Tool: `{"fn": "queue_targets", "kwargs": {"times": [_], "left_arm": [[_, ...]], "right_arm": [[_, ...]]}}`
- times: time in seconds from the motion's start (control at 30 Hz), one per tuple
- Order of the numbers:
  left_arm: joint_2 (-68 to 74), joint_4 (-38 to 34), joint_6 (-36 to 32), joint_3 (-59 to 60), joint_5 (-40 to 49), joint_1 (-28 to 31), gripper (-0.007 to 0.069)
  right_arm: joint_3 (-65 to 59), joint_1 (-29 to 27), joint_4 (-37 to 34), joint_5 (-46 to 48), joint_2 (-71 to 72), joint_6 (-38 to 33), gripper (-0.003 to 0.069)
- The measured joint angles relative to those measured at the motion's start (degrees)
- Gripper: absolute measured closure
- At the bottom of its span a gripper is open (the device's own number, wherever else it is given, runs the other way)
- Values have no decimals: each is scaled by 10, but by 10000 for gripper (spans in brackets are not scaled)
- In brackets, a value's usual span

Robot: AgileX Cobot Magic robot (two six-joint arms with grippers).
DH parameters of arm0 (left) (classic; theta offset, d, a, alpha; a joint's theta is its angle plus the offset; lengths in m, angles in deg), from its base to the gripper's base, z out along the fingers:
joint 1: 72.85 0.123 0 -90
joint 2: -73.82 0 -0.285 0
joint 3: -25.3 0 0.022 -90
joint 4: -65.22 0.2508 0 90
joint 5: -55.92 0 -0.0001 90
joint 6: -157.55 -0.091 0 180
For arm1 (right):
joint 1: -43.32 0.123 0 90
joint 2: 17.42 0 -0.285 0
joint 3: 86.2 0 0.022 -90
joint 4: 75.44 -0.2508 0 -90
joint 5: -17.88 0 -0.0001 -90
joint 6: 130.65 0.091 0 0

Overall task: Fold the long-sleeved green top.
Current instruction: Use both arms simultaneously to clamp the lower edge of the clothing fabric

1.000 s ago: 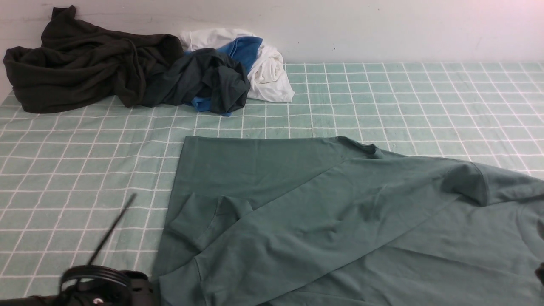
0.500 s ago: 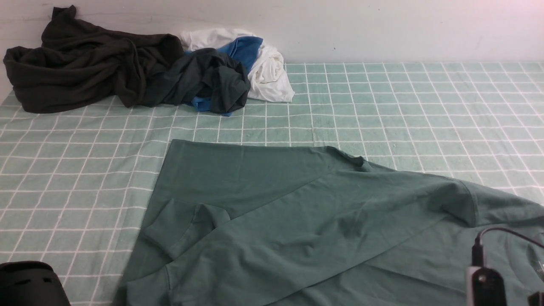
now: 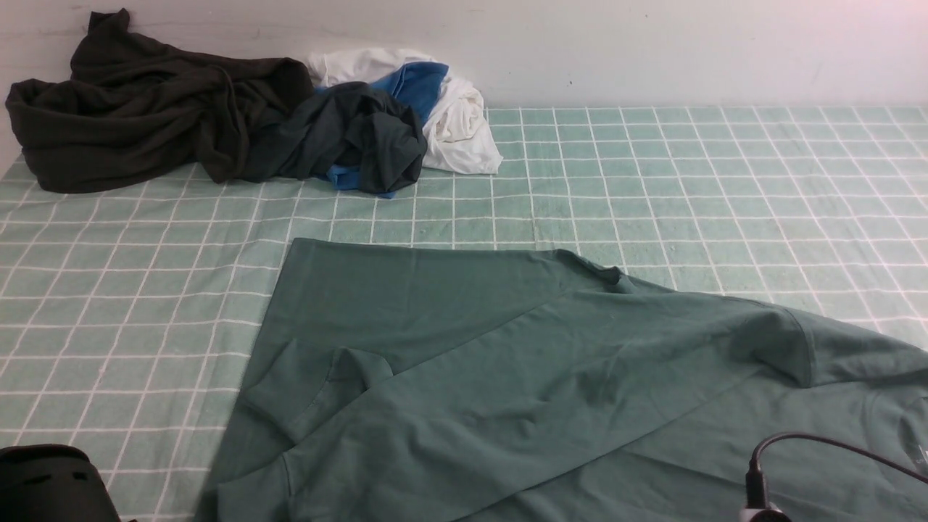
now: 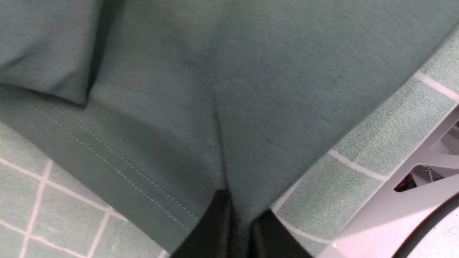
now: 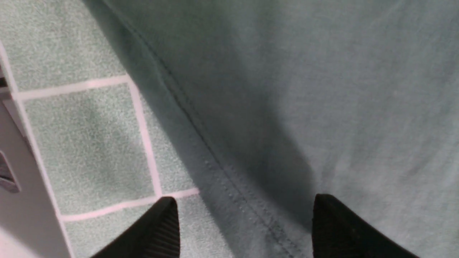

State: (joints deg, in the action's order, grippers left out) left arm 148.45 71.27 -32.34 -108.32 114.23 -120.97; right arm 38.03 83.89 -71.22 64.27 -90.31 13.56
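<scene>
The cuffed sleeve (image 3: 470, 417) lies across the top's body, so I expect the top's near half (image 3: 635, 487) to fold over and cover the sleeve when the robot carries the seamed edge.
The green long-sleeved top (image 3: 507, 377) lies spread over the near half of the checked cloth, with one cuffed sleeve (image 3: 312, 384) folded across its body. In the left wrist view my left gripper (image 4: 241, 220) is shut on a pinch of the top (image 4: 215, 71) beside its stitched hem. My right gripper (image 5: 244, 208) stands open just over the top's hem (image 5: 200, 139), nothing between its ribbed fingers (image 5: 163, 225). In the front view only the left arm's black housing (image 3: 43, 482) and the right arm's cable (image 3: 757, 478) show at the near edge.
A dark olive-black garment (image 3: 145, 109), a dark teal-grey garment with blue trim (image 3: 355, 138) and a white garment (image 3: 460, 123) are heaped at the far left against the wall. The green checked tablecloth (image 3: 689, 181) covers the table.
The top has slid left and toward me, drawn by the left gripper. The right gripper has opened and come down over the fabric, and the right arm has sunk lower in the front view.
</scene>
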Motion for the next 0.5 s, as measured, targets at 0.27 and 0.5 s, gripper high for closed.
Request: {"fn": "queue_targets", "kwargs": {"times": [0.27, 0.5], "left_arm": [[0, 0, 0, 0, -15, 0, 618], [0, 0, -1, 0, -15, 0, 618]], "right_arm": [[0, 0, 25, -46, -42, -7, 278], [1, 0, 19, -39, -53, -38, 287]]}}
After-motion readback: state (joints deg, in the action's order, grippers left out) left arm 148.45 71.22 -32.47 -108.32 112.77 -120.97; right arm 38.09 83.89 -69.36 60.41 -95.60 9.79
